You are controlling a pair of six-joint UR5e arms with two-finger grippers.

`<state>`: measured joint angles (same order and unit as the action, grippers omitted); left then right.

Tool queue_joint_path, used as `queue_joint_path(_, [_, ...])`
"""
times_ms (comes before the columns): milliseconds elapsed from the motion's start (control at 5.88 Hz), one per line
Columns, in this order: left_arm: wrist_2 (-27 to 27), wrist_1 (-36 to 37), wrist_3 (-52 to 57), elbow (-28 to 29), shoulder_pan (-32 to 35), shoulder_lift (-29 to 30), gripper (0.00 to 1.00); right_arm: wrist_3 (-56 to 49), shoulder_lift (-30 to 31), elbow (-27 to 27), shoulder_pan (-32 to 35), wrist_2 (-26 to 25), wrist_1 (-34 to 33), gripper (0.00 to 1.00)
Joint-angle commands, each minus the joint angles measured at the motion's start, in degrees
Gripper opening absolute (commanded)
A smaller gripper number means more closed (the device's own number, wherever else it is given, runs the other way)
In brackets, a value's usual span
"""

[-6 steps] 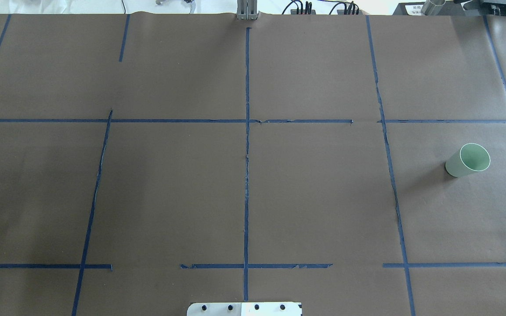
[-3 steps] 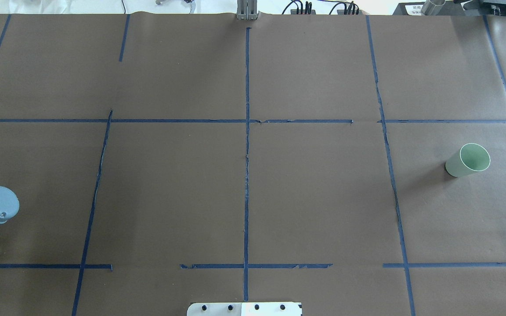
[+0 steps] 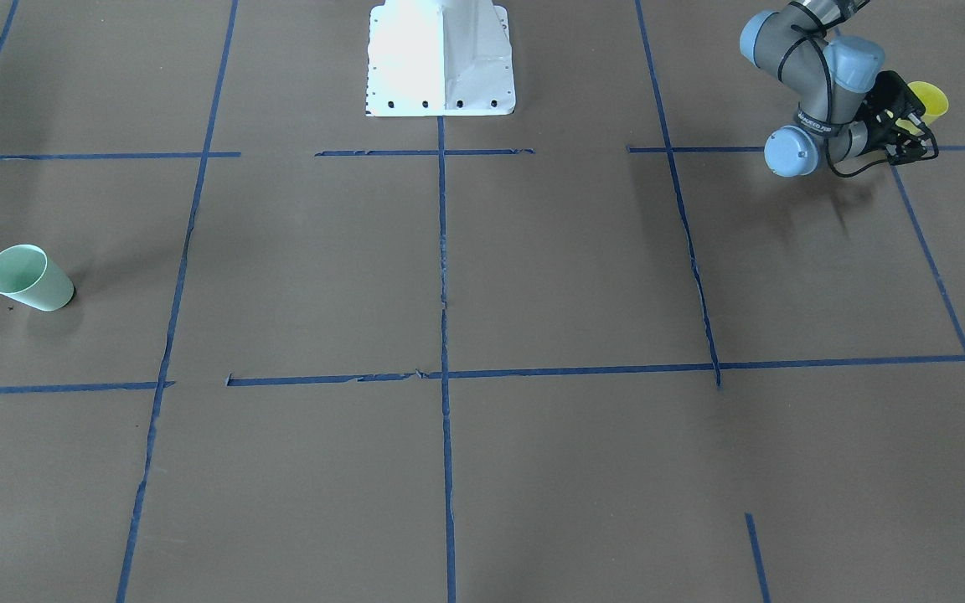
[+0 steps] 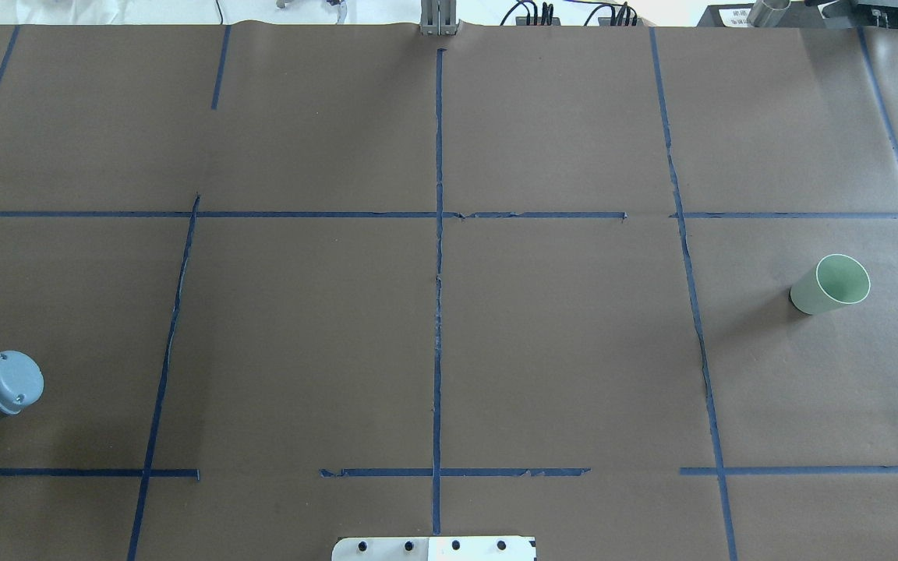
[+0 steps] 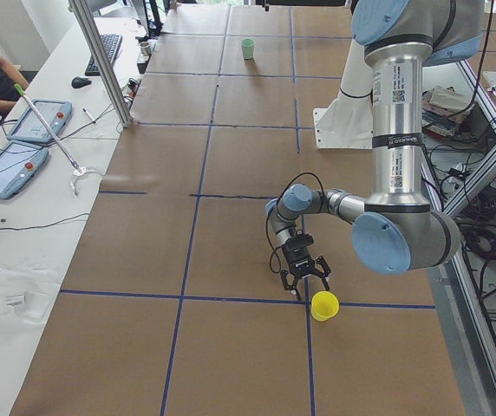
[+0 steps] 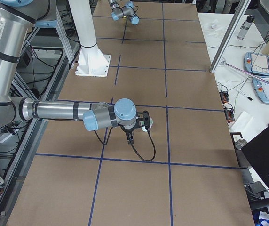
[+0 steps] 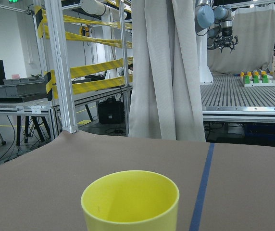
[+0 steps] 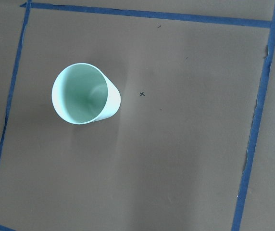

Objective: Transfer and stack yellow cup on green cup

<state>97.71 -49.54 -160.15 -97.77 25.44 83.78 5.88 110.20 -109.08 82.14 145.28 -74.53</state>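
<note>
I can see only the smooth yellow side (image 7: 131,196) inside the open rim of the yellow cup (image 3: 930,101), so I should expect this cup to be empty when I lift it.
The yellow cup (image 3: 928,100) stands upright near the table's left end; it also shows in the exterior left view (image 5: 323,305). My left gripper (image 3: 910,126) is low over the table, open, right beside the cup and not on it. In the left wrist view the cup (image 7: 130,202) fills the lower middle, close ahead. The green cup (image 4: 831,284) stands upright far off at the right end, also in the front-facing view (image 3: 28,278). The right wrist view looks down into the green cup (image 8: 84,94). My right gripper (image 6: 129,130) shows only in the exterior right view; I cannot tell its state.
The white robot base (image 3: 441,59) stands at the middle of the robot's side. Blue tape lines (image 4: 438,257) grid the brown table cover. An operators' bench with tablets (image 5: 22,139) and a metal post (image 5: 101,61) runs along the far side.
In the overhead view, the left arm's grey wrist joint has come in from the left edge and moved toward the near edge. The green cup has not moved.
</note>
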Motion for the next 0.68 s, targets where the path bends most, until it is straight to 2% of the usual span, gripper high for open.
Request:
queue_joint_path(0, [0.38, -0.20, -1.65, 0.83, -1.96, -0.20, 1.00, 0.18, -0.16, 0.01, -0.13, 0.00, 0.08, 1.00])
queue_joint_path(510, [0.91, -2.92, -1.84, 6.00, -3.46, -0.46, 1.00, 0.27, -0.16, -0.08, -0.31, 0.09, 0.08, 1.00])
